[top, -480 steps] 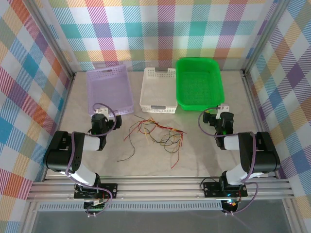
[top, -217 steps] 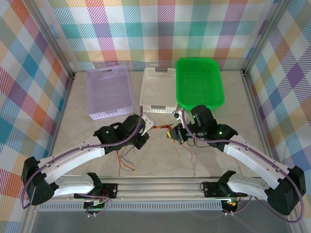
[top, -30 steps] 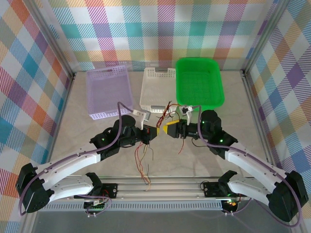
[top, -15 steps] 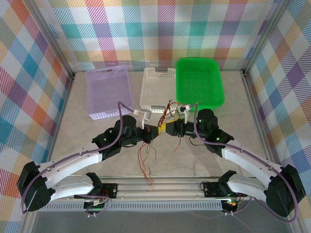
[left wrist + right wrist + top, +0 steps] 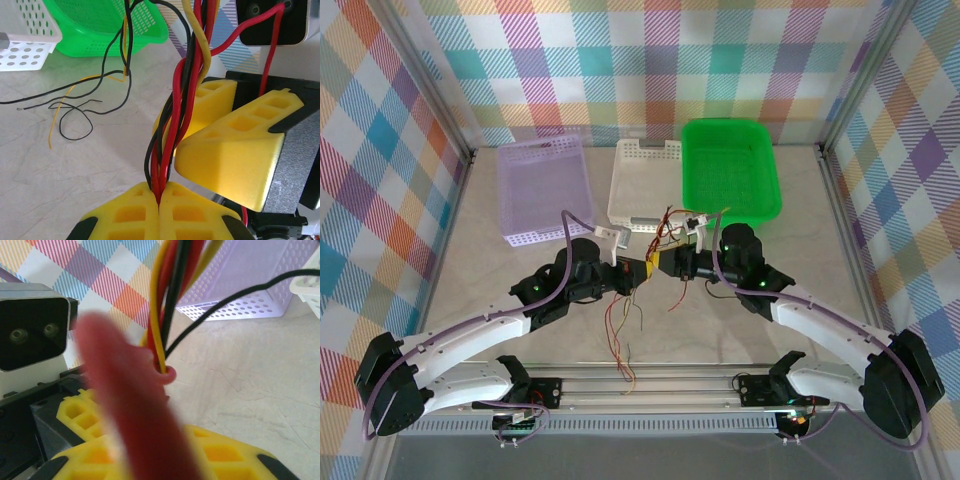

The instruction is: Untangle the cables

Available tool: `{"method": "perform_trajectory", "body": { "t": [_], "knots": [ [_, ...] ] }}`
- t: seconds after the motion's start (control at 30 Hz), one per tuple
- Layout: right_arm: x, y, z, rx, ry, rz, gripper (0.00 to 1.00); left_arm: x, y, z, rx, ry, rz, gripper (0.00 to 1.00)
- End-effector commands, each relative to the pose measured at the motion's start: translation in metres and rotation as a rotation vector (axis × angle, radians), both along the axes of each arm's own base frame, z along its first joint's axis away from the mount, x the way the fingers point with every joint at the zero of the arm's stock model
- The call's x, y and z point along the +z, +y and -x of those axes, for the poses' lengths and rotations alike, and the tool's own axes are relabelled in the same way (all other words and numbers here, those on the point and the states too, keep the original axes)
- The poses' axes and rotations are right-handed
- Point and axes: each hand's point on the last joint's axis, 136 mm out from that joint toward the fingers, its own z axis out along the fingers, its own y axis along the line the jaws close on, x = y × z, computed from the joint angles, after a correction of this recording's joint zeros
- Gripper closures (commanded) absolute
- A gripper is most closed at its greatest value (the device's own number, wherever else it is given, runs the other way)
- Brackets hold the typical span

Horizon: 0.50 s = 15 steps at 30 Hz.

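Observation:
A red wire lies across my right gripper's fingers next to my left gripper. Next, my right gripper moves back and takes the strands of cable trailing toward me.
The cables, thin red, yellow and black wires, are bunched in mid-table, with loose ends trailing toward me and toward the baskets. My left gripper is shut on the red and black strands, pinched between its yellow pads. My right gripper faces it tip to tip. Its yellow fingers stand on either side of the same bundle, just above the left pads. Whether they press on it is hidden. A blurred red wire crosses the right wrist view in front of the right jaws.
A lilac basket, a white basket and a green basket stand in a row at the back. Loose black and yellow strands hang in the air over the table, toward the baskets. Checked walls close in three sides.
My right gripper has slid left until it meets the left gripper, and its jaws have narrowed around the bundle. The left gripper has risen and shut on the wires.

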Motion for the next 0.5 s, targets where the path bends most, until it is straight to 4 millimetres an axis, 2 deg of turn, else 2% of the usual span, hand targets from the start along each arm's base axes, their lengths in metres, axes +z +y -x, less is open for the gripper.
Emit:
{"method": "perform_trajectory", "body": {
  "t": [0.0, 0.03, 0.1, 0.47],
  "knots": [
    [0.020, 0.006, 0.000, 0.015, -0.048, -0.040, 0.79, 0.016, -0.003, 0.000, -0.012, -0.026, 0.067, 1.00],
    [0.020, 0.006, 0.000, 0.020, -0.050, -0.039, 0.83, 0.015, -0.003, 0.000, -0.013, -0.025, 0.068, 1.00],
    [0.019, 0.006, 0.002, 0.025, -0.053, -0.032, 0.99, 0.015, -0.001, 0.001, -0.007, -0.026, 0.074, 1.00],
    [-0.002, -0.016, -0.003, -0.088, -0.062, 0.084, 1.00, 0.033, 0.014, 0.007, 0.013, -0.065, 0.084, 1.00]
  ]
}}
